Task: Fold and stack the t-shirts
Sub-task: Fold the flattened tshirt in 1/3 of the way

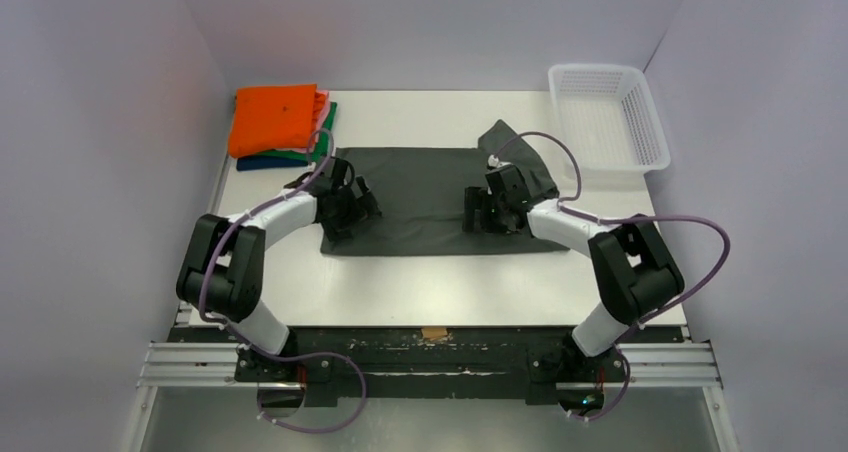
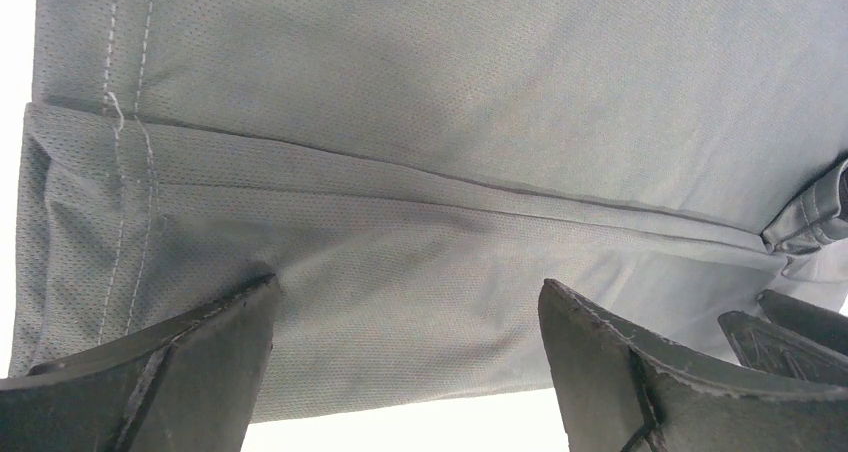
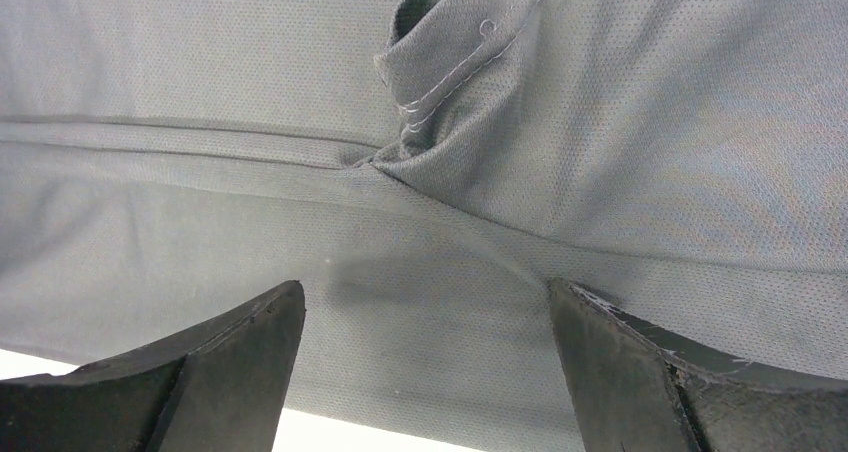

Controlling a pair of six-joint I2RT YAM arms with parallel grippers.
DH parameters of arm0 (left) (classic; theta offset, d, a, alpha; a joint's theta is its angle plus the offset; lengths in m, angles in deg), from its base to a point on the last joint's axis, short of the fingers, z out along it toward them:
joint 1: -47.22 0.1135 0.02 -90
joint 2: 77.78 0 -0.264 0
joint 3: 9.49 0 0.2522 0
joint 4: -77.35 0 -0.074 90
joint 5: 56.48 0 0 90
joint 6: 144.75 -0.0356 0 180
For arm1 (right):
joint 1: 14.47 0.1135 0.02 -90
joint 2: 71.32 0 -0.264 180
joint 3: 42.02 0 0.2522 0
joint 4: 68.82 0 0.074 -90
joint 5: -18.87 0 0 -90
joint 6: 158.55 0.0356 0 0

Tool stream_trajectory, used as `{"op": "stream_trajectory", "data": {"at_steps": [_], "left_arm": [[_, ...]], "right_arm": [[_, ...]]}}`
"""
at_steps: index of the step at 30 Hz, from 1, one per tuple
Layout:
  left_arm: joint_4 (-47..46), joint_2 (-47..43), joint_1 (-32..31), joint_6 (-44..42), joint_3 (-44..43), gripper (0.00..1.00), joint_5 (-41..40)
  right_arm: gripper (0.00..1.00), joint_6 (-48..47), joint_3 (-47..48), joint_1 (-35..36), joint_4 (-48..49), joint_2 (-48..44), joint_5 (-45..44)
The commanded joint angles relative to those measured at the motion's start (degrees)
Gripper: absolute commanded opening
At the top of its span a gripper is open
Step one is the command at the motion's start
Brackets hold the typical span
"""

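The grey t-shirt lies back from the table's near edge (image 1: 440,318), so the robot's left gripper and right gripper need to pull it closer before they take hold of its far edge (image 1: 415,150).
A dark charcoal-grey t-shirt (image 1: 425,197) lies flat in the middle of the table, folded into a long band, with one sleeve sticking up at its far right. My left gripper (image 1: 348,215) is open over its left end, fingertips on the cloth (image 2: 420,172). My right gripper (image 1: 487,214) is open over its right part, fingertips down on the cloth (image 3: 300,222) beside a bunched sleeve seam (image 3: 440,92). A stack of folded t-shirts (image 1: 280,122), orange on top with pink, green and dark blue below, sits at the far left.
A white plastic mesh basket (image 1: 607,117) stands at the far right corner. White walls close in the table on three sides. The black rail with the arm bases (image 1: 430,357) runs along the near edge.
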Motion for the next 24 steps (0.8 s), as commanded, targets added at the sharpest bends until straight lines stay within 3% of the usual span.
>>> {"op": "stream_trajectory", "data": {"at_steps": [1,11,16,24], "left_arm": [[5.8,-2.4,-3.5,3.3,8.6,1.0,-0.4],[7.2,-15.4,-14.1,13.4,23.2,1.0,-3.0],[7.4,-15.6,-17.6,16.4,23.7,1.0,-5.4],[12.3,-21.0,-18.6,19.6,24.9,1.0,-8.6]], "right_arm": [[0.91,1.3,-7.8,0.0,-8.8,-4.5,1.4],[0.91,2.2,-17.7,1.6,-16.5,-17.8,1.5],[0.92,5.1,-22.0,2.0,-16.9,-23.5,7.4],[0.93,6.9,-22.2,2.1,-20.4,-28.9,5.3]]}}
